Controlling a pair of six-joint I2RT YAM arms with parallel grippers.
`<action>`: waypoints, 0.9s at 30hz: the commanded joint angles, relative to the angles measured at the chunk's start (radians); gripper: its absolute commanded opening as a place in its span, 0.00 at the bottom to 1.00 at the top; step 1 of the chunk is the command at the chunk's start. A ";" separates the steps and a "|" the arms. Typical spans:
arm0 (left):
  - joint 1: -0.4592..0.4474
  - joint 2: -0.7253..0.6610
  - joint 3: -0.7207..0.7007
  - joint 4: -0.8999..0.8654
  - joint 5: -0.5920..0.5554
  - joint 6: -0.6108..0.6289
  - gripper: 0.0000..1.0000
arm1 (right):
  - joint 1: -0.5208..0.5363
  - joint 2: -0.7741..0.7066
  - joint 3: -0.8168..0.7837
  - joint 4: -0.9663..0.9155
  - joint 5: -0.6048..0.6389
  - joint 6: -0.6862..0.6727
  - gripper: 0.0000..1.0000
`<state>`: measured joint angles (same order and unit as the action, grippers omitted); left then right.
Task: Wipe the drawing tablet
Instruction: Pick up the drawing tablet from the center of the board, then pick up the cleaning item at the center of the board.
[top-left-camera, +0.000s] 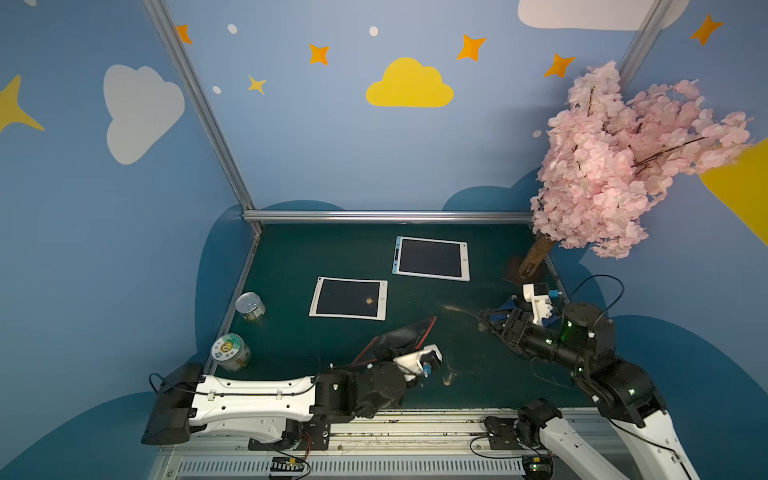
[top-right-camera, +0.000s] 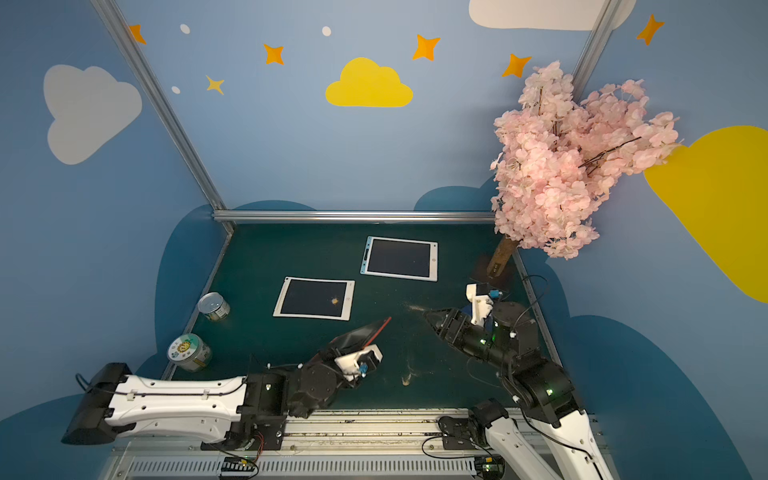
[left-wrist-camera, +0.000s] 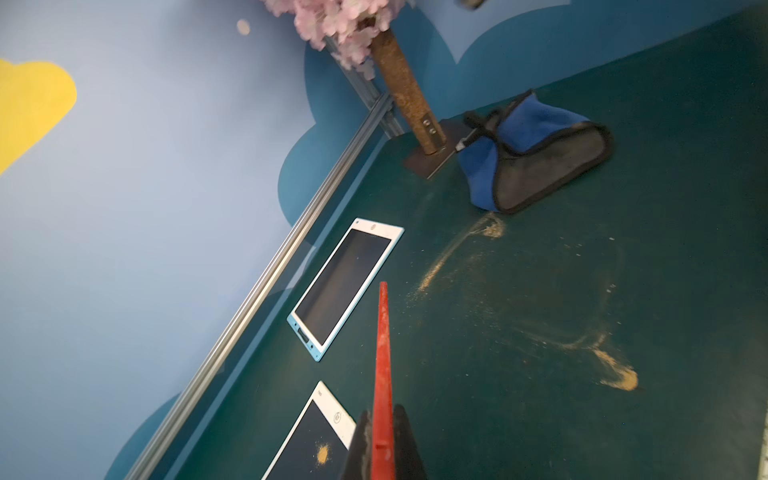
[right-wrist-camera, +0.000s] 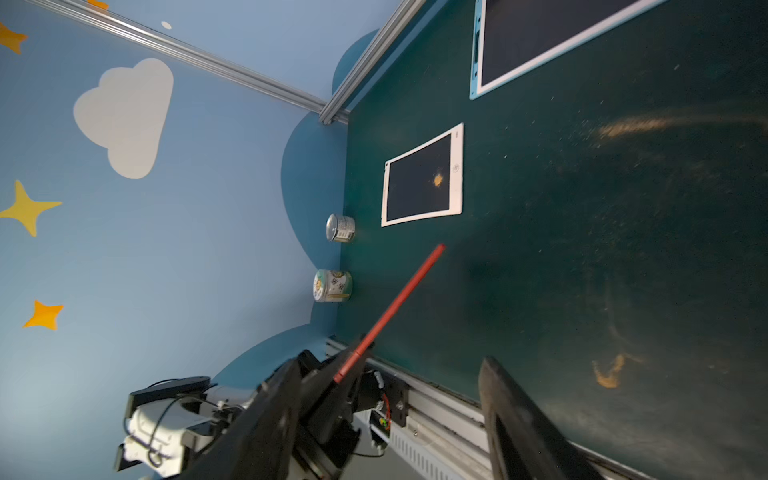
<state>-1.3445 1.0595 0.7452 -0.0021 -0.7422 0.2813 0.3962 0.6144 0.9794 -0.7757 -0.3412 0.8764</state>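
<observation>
Next, I turn the back of the red-framed tablet (top-left-camera: 410, 333) up with my left gripper while my right gripper gets the cloth (left-wrist-camera: 537, 153), because the tablet stands tilted with its back turned under.
A red-framed drawing tablet (top-left-camera: 399, 338) is tilted up off the green table, and my left gripper (top-left-camera: 384, 353) is shut on its near edge. In the left wrist view its red edge (left-wrist-camera: 383, 365) runs out from between the shut jaws. A white tablet (top-left-camera: 349, 298) with an orange powder spot lies flat in the middle. A blue-framed tablet (top-left-camera: 431, 258) lies further back. A blue and grey cloth (left-wrist-camera: 536, 153) sits crumpled on the table by the tree base. My right gripper (top-left-camera: 483, 321) hangs at the right with its fingers (right-wrist-camera: 498, 399) wide apart and nothing between them.
Two cans (top-left-camera: 250, 306) (top-left-camera: 230, 352) stand along the left wall. A pink blossom tree with a brown trunk (top-left-camera: 536, 257) fills the back right corner. Orange powder is smeared on the table (top-left-camera: 448, 379) (left-wrist-camera: 619, 374). A metal rail (top-left-camera: 415, 419) runs along the front edge.
</observation>
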 joint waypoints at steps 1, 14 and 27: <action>0.205 -0.025 0.074 -0.169 0.346 -0.252 0.03 | -0.106 0.095 -0.030 -0.133 0.075 -0.206 0.68; 0.726 0.163 -0.013 0.323 1.155 -0.782 0.03 | -0.721 0.386 -0.143 0.010 -0.086 -0.259 0.86; 0.734 0.184 -0.097 0.446 1.104 -0.801 0.03 | -0.677 0.749 -0.116 0.214 0.156 -0.221 0.88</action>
<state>-0.6155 1.2617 0.6380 0.3985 0.3672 -0.5018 -0.2981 1.2789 0.8219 -0.6201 -0.2420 0.6651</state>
